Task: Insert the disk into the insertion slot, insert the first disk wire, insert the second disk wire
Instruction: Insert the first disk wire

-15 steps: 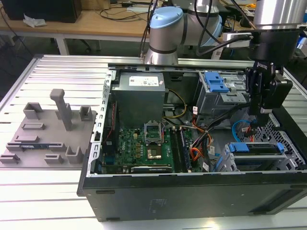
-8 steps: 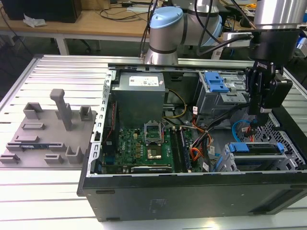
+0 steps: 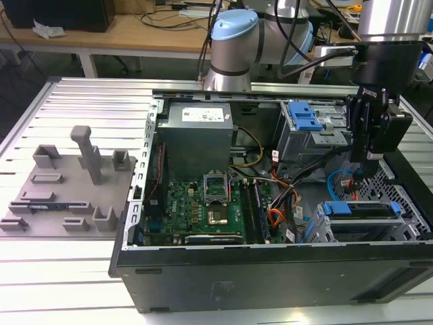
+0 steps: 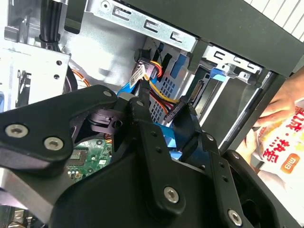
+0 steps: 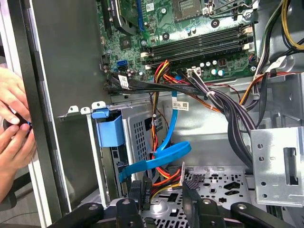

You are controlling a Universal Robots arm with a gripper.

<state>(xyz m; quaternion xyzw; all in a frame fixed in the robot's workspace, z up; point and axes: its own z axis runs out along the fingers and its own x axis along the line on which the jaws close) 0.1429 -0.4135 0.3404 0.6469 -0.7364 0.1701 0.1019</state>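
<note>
I expect the power wires point(image 5: 154, 135) to bend and follow when I carry the small connector to the disk, because they curve slackly point(image 5: 167, 176) beside the cage.
In the exterior view, the disk point(image 3: 358, 209) in its blue carrier lies inside the insertion slot point(image 3: 408, 229), a grey perforated cage at the case's front right corner. My gripper point(image 3: 369, 170) hangs just behind that cage, its fingertips about level with the case's open top. In the first wrist view its fingers point(image 5: 136, 189) stand apart, the gripper point(image 5: 163, 189) open around a bundle of red, yellow and orange power wires point(image 5: 164, 179) and a flat blue data cable point(image 5: 159, 159). The second wrist view shows a black connector point(image 4: 179, 108) on those wires just past the gripper point(image 4: 165, 118). The carrier's blue end point(image 5: 110, 131) shows in the cage.
The open computer case point(image 3: 270, 277) holds a motherboard point(image 3: 196, 206), a power supply point(image 3: 196, 132) and a second grey bay with a blue latch point(image 3: 304, 118). Thick black cable bundles point(image 5: 228, 114) cross behind the cage. A person's hands point(image 5: 14, 123) are just outside the case wall. Grey fixtures point(image 3: 67, 183) lie beside the case.
</note>
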